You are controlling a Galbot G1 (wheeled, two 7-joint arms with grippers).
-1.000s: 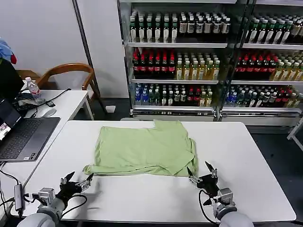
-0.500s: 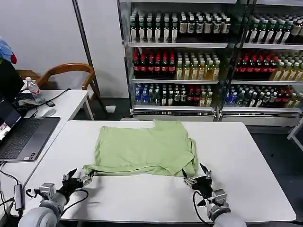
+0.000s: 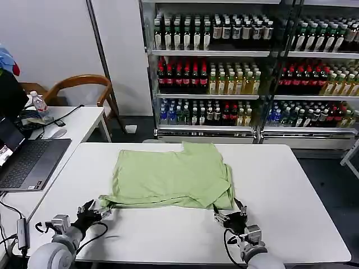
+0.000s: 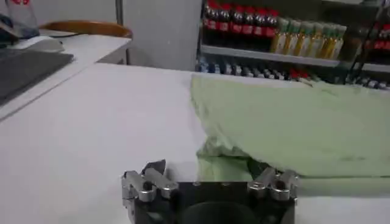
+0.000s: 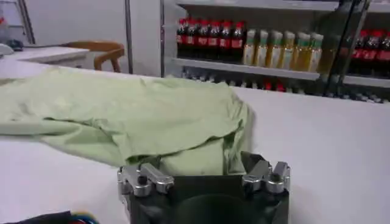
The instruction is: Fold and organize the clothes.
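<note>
My gripper will uncover a printed front hidden underneath when it turns the shirt over, because the shirt's upper side (image 3: 171,176) is plain light green (image 3: 151,171).
The clothes are one light green shirt (image 3: 171,176), lying partly folded and flat on the white table (image 3: 168,238). My left gripper (image 3: 96,212) is open at the shirt's near left corner. In the left wrist view that corner of the shirt (image 4: 292,122) lies between the spread fingers of the left gripper (image 4: 205,168). My right gripper (image 3: 226,215) is open at the near right corner. In the right wrist view the hem of the shirt (image 5: 140,109) reaches in between the fingers of the right gripper (image 5: 200,163). Both grippers sit low over the tabletop.
A side table on the left carries an open laptop (image 3: 28,162), a water bottle (image 3: 38,104) and cables. A wooden chair (image 3: 78,84) stands behind it. Shelves of drink bottles (image 3: 224,67) line the back. Bare tabletop lies to the right of the shirt.
Both grippers have come down to the table at the shirt's near edge. The right one also shifted left to the near right corner. The shirt has not moved.
</note>
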